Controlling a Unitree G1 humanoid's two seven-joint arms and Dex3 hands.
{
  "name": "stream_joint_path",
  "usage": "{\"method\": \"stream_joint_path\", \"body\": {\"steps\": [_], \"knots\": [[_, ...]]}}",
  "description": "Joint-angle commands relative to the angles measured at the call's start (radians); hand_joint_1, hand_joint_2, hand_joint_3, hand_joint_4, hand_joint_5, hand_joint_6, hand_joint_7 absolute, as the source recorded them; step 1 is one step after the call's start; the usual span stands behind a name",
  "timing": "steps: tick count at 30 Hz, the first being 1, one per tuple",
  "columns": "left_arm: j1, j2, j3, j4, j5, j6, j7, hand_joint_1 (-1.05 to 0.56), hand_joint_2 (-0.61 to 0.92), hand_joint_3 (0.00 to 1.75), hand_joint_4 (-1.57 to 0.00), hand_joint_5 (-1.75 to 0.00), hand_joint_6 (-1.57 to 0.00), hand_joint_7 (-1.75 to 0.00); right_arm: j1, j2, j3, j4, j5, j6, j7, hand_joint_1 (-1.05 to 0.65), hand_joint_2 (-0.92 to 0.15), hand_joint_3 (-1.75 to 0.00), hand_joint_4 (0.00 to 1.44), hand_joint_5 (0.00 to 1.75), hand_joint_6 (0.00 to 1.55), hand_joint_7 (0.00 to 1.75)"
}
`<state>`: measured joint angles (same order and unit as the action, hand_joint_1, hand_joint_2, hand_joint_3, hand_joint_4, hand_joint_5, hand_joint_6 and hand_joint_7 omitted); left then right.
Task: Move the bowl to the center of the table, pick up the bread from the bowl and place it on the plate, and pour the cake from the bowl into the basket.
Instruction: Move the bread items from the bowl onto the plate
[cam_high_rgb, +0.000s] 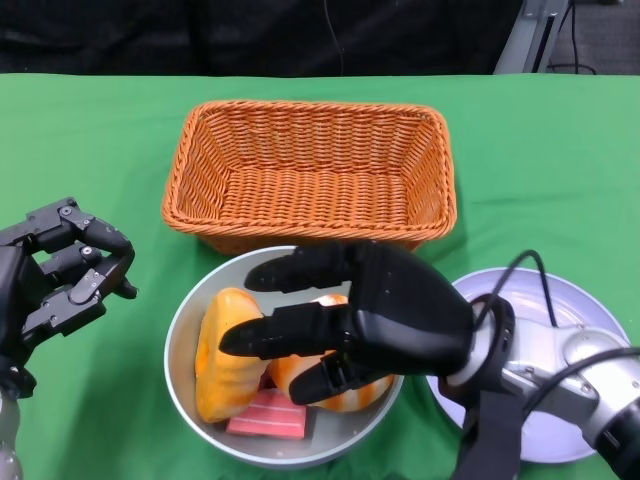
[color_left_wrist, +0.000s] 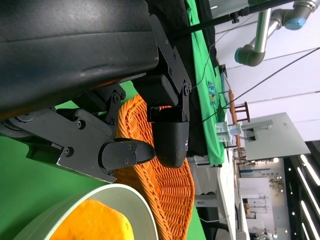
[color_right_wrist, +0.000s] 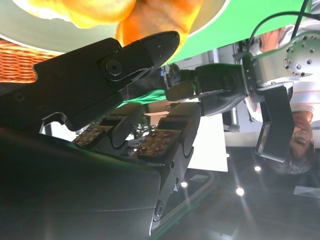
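Observation:
My gripper will uncover another piece of cake hidden beneath the yellow-orange bread (cam_high_rgb: 226, 362) when it lifts the bread, because the bread leans up against the bowl's side (cam_high_rgb: 188, 350).
The grey bowl (cam_high_rgb: 178, 340) sits just in front of the wicker basket (cam_high_rgb: 310, 170). Inside it lie a long yellow-orange bread (cam_high_rgb: 225, 360), a round orange bun (cam_high_rgb: 352, 393) and a pink slice of cake (cam_high_rgb: 270, 415). My right hand (cam_high_rgb: 370, 315) hovers over the bowl with its fingers spread above the bun, holding nothing. The right wrist view shows those fingers (color_right_wrist: 160, 142) apart, with the bread (color_right_wrist: 100, 12) beyond them. My left hand (cam_high_rgb: 65, 275) hangs left of the bowl, loosely bent and empty. The light purple plate (cam_high_rgb: 560, 300) lies right of the bowl, partly under my right forearm.
Green cloth covers the table. The basket (color_left_wrist: 160, 190) and the bowl's rim (color_left_wrist: 125, 200) show past my left hand (color_left_wrist: 150, 115) in the left wrist view. A person (color_right_wrist: 300, 135) stands beyond the table in the right wrist view.

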<state>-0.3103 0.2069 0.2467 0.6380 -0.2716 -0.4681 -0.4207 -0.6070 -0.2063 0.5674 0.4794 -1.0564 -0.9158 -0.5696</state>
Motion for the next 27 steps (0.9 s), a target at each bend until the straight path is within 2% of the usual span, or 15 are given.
{"method": "stream_joint_path", "body": {"steps": [1,9,16,22,25,27], "knots": [[-0.020,0.018,0.018,0.006,-0.022,0.017,-0.011,-0.12,0.85,0.46,-0.82,-1.36,-0.85,-1.06,-0.040,-0.002,0.028,0.034,-0.020,0.006,-0.045,-0.61,-0.83,-0.01,0.79,0.02,0.78,0.00],[-0.036,0.018,0.028,0.048,-0.034,-0.004,-0.031,-0.14,0.84,0.44,-0.83,-1.38,-0.85,-1.07,-0.139,0.042,0.116,0.183,-0.068,0.016,-0.161,-0.56,-0.76,0.00,0.78,0.00,0.77,0.00],[-0.041,0.040,0.054,0.086,0.002,-0.059,0.024,-0.11,0.85,0.52,-0.82,-1.39,-0.83,-1.11,-0.228,0.070,0.223,0.336,-0.135,0.055,-0.246,-0.57,-0.81,-0.01,0.79,0.01,0.78,0.01],[-0.032,0.042,0.058,0.080,0.011,-0.067,0.042,-0.08,0.86,0.53,-0.81,-1.37,-0.82,-1.10,-0.255,0.105,0.279,0.426,-0.136,0.078,-0.282,-0.56,-0.84,-0.01,0.77,0.00,0.76,0.00],[-0.031,0.045,0.065,0.083,0.008,-0.074,0.043,-0.08,0.87,0.51,-0.82,-1.35,-0.85,-1.07,-0.265,0.124,0.307,0.466,-0.141,0.094,-0.302,-0.55,-0.83,0.00,0.77,0.00,0.77,0.00],[-0.029,0.050,0.069,0.085,0.010,-0.081,0.046,-0.08,0.87,0.51,-0.83,-1.34,-0.86,-1.06,-0.271,0.136,0.323,0.490,-0.143,0.112,-0.311,-0.57,-0.78,0.00,0.76,0.00,0.76,0.00]]}}
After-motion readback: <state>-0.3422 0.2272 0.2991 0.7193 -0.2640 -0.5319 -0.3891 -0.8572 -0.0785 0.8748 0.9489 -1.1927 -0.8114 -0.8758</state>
